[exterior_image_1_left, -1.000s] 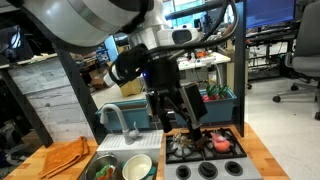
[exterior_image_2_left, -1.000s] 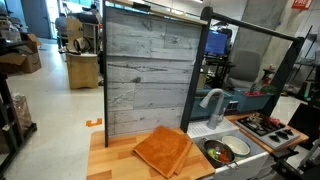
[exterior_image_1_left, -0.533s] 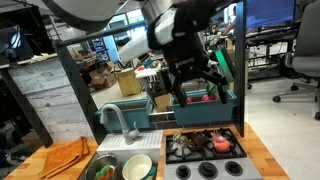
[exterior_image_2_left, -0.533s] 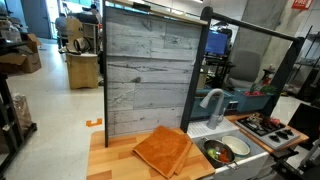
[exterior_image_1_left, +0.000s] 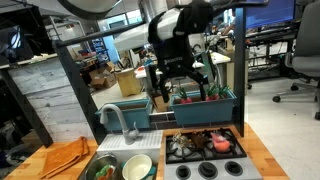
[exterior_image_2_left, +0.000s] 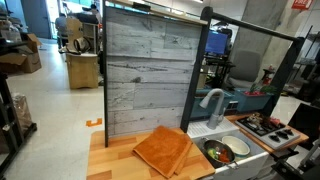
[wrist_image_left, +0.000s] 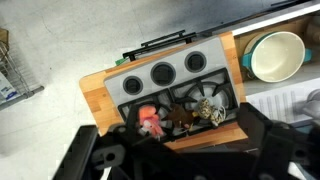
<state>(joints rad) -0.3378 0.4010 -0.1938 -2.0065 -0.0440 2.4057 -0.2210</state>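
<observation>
The spotted toy lies uncovered on its burner below the gripper's open fingers, so the gripper goes on lowering until the toy has the fingers on either side of its body, and then closes.
My gripper hangs open and empty high above the toy stove, in front of the teal shelf bin. In the wrist view the stove lies below, knobs toward the top. On its burners sit a pink toy, a brown toy and a spotted toy. The dark fingers frame the bottom of that view, and the gripper has nothing between them. In an exterior view the stove shows at the right edge; the gripper is out of that frame.
A toy sink with a grey faucet holds a cream bowl and some toy vegetables. An orange cloth lies on the wooden counter. A wood-panel backboard stands behind. Office chairs and desks lie beyond.
The gripper has risen a little farther above the stove burners, staying open. The toys on the stove have not moved.
</observation>
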